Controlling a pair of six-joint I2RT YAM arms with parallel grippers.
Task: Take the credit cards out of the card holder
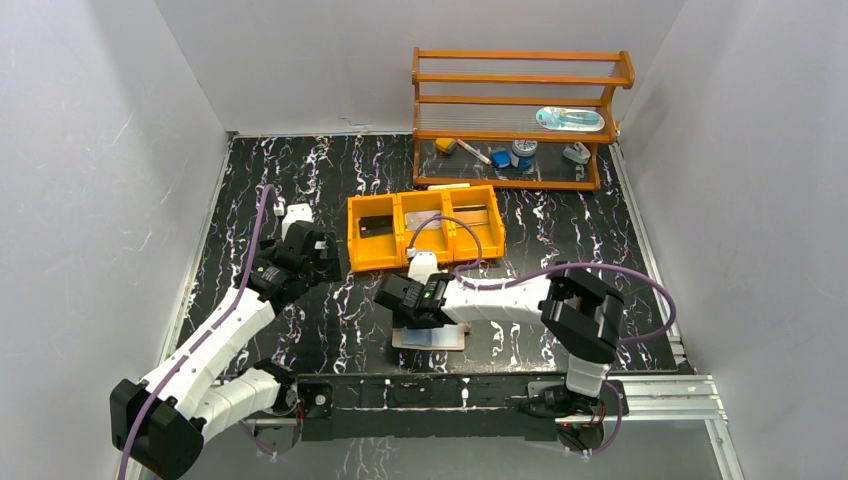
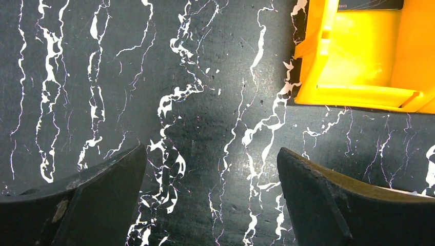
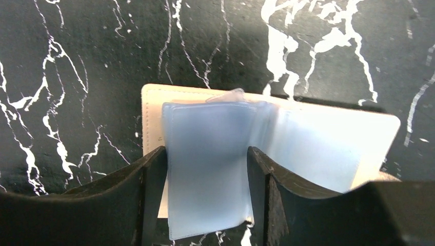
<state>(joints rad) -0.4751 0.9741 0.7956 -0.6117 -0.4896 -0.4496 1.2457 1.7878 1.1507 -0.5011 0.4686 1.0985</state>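
My right gripper is in the way of the pale blue sleeve page point(image 3: 209, 166). It should move to the card holder's other half point(image 3: 320, 143), and my left gripper should take the page.
The card holder point(image 1: 430, 338) lies open on the black marbled table near the front edge, under my right gripper point(image 1: 400, 300). In the right wrist view the holder point(image 3: 328, 138) shows a tan edge and silvery-blue inside. One pale blue sleeve page point(image 3: 205, 169) rises between my right gripper's point(image 3: 206, 154) fingers and touches both; I cannot tell whether they pinch it. No credit cards can be made out inside the sleeves. My left gripper point(image 1: 318, 250) hovers left of the orange tray, and its wrist view shows the gripper point(image 2: 211, 151) wide open over bare table.
An orange three-compartment tray point(image 1: 425, 262) sits mid-table with flat dark and greyish items inside; its corner point(image 2: 359, 61) is just right of my left fingers. A wooden shelf point(image 1: 520, 110) with small items stands at the back right. White walls enclose the table.
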